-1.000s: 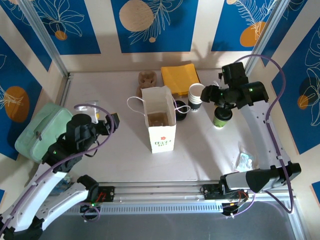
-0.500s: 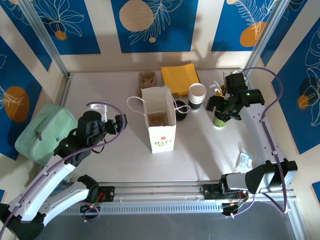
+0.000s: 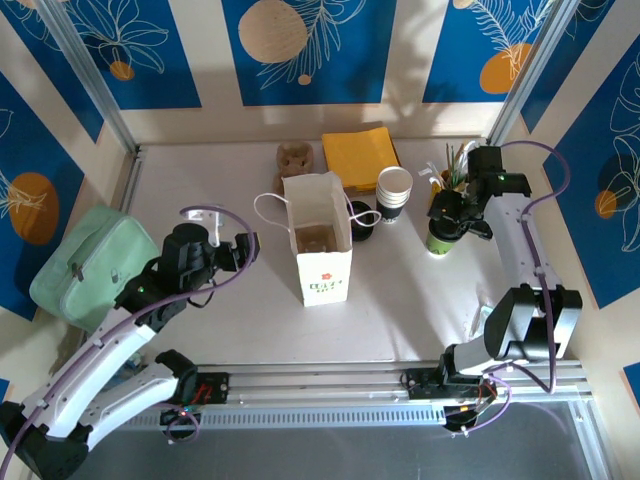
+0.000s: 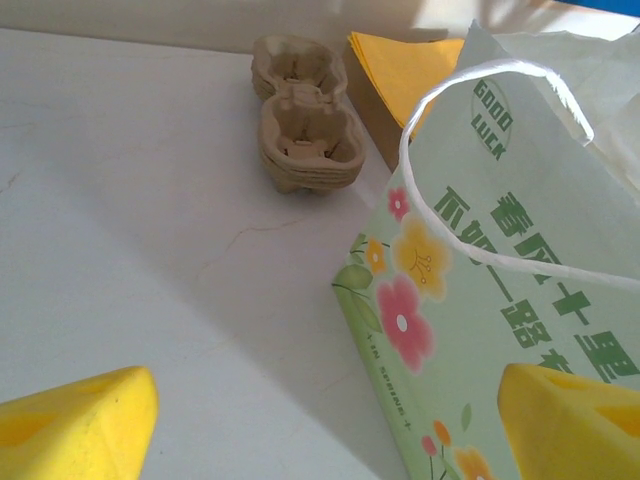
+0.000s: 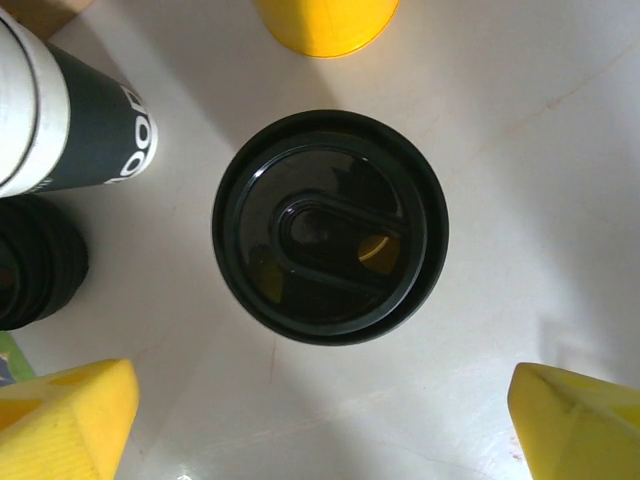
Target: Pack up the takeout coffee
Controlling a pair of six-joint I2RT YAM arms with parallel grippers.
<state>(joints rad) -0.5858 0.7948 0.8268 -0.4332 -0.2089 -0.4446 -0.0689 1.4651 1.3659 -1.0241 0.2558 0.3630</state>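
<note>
The takeout coffee's black lid (image 5: 330, 227) is midway between my right gripper's open fingers. I should keep moving in until they reach the lid's sides (image 5: 437, 230).
The takeout coffee (image 3: 438, 240) stands on the table right of the paper bag; from above its round black lid (image 5: 330, 225) faces the right wrist camera. My right gripper (image 3: 449, 214) hovers directly over it, open, its yellow fingertips (image 5: 65, 420) wide apart on either side and clear of the cup. The white flowered paper bag (image 3: 320, 250) stands upright and open at mid-table, its side (image 4: 500, 300) close in the left wrist view. My left gripper (image 3: 244, 250) is open just left of the bag, with nothing between its pads (image 4: 75, 425).
A stack of white cups (image 3: 393, 193) and loose black lids (image 3: 362, 222) sit between bag and coffee. Pulp cup carriers (image 3: 295, 160) and yellow napkins (image 3: 360, 155) lie behind the bag. A green pouch (image 3: 85, 265) is at the left edge, a small packet (image 3: 490, 320) near right.
My right gripper has dropped and swung in over the coffee's lid. My left gripper has moved right, closer to the bag. The cup and bag have not moved.
</note>
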